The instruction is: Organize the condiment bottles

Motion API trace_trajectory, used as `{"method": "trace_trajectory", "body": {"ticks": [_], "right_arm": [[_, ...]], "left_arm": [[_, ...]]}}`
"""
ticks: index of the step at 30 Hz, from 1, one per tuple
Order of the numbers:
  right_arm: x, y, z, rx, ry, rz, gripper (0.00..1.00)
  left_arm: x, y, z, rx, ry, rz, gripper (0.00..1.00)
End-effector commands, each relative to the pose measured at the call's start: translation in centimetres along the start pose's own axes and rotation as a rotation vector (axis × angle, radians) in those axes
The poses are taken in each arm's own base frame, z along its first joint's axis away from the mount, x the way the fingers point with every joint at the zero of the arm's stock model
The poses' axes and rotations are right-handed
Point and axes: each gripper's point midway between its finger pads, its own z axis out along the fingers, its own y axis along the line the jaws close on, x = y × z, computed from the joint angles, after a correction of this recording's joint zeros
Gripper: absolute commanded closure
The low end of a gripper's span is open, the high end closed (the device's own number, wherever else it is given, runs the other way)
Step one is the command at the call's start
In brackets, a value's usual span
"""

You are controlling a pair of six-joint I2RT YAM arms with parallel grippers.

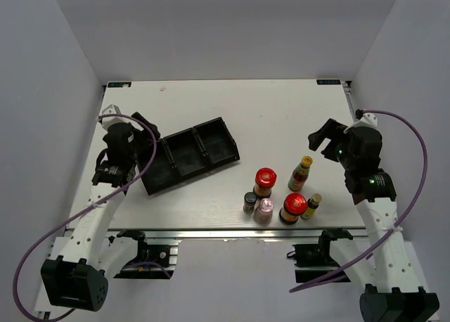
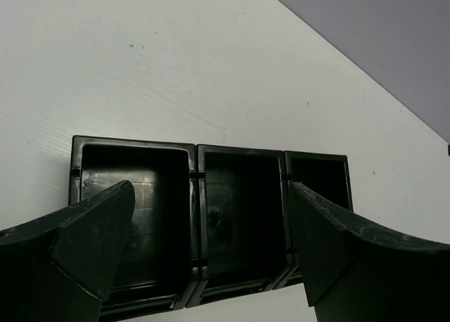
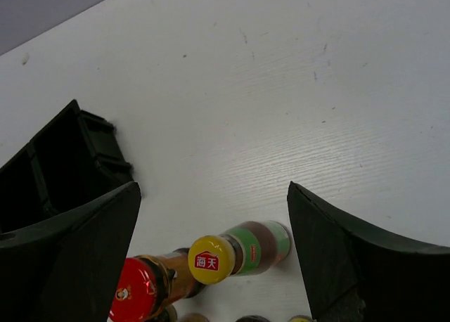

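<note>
The taller yellow-capped bottle point(image 1: 299, 177) stands apart from the red-lidded jars, so my right gripper should keep going toward its cap point(image 1: 306, 161) until the open fingers are on both sides of the cap.
Six condiment bottles stand grouped near the table's front right. Two red-lidded jars point(image 1: 265, 181) point(image 1: 294, 207), a taller yellow-capped bottle point(image 1: 301, 172), a small yellow-capped bottle point(image 1: 311, 205), a dark-capped jar point(image 1: 249, 202) and a pink-capped jar point(image 1: 264, 210). The black three-compartment tray point(image 1: 188, 155) lies empty at the left. My left gripper point(image 1: 144, 125) is open, just left of the tray; its wrist view looks down on the tray point(image 2: 239, 216). My right gripper point(image 1: 320, 138) is open and empty, above and behind the taller yellow-capped bottle point(image 3: 232, 252); a red-lidded jar point(image 3: 140, 288) shows beside it.
The tray's corner point(image 3: 63, 160) shows at the left of the right wrist view. White walls enclose the table on three sides. The table's front edge runs just below the bottles.
</note>
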Motion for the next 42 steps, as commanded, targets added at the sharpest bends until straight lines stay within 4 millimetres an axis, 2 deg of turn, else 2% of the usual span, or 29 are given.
{"method": "trace_trajectory", "body": {"ticks": [1,7,9,12,14,16,17,24,31,34,37,42], "right_arm": [[0.8,1.5,-0.8,-0.092,0.057,-0.045,0.11],[2.8,1.1,-0.9,-0.094,0.136,-0.071,0.11],[2.8,1.1,-1.1,-0.089,0.129,-0.093,0.11],[3.3,0.2,-1.3,-0.029,0.132,-0.124,0.11],[4.5,-0.3,-1.3,-0.002,0.173,-0.147,0.11],[5.6,-0.2,-1.1,-0.003,0.201,-0.171,0.11],[6.2,0.5,-1.0,-0.018,0.213,-0.195,0.11],[7.2,1.4,-0.9,0.042,0.2,-0.284,0.11],[8.6,-0.5,0.2,0.194,0.224,-0.311,0.11],[9.4,-0.4,0.5,0.192,0.231,-0.313,0.19],[9.3,-0.4,0.8,0.193,0.202,-0.309,0.26],[8.9,0.0,1.6,0.169,0.152,-0.307,0.29]], "left_arm": [[0.5,0.0,0.3,-0.003,0.026,0.017,0.02],[1.4,-0.1,1.0,-0.002,0.072,0.033,0.02],[1.6,-0.3,1.2,0.004,0.083,0.036,0.02],[1.7,-0.8,1.3,0.028,0.091,0.04,0.02],[1.9,-0.9,1.3,0.039,0.097,0.04,0.02],[1.9,-1.0,1.3,0.046,0.095,0.038,0.02],[1.8,-1.1,1.3,0.049,0.093,0.038,0.02],[2.4,-1.3,1.8,0.056,0.121,0.043,0.02],[2.5,-0.7,2.0,0.027,0.123,0.053,0.02],[2.7,-0.6,2.2,0.02,0.129,0.055,0.02],[3.0,-0.4,2.3,0.011,0.136,0.057,0.02],[3.3,0.0,2.7,-0.01,0.146,0.065,0.02]]}}
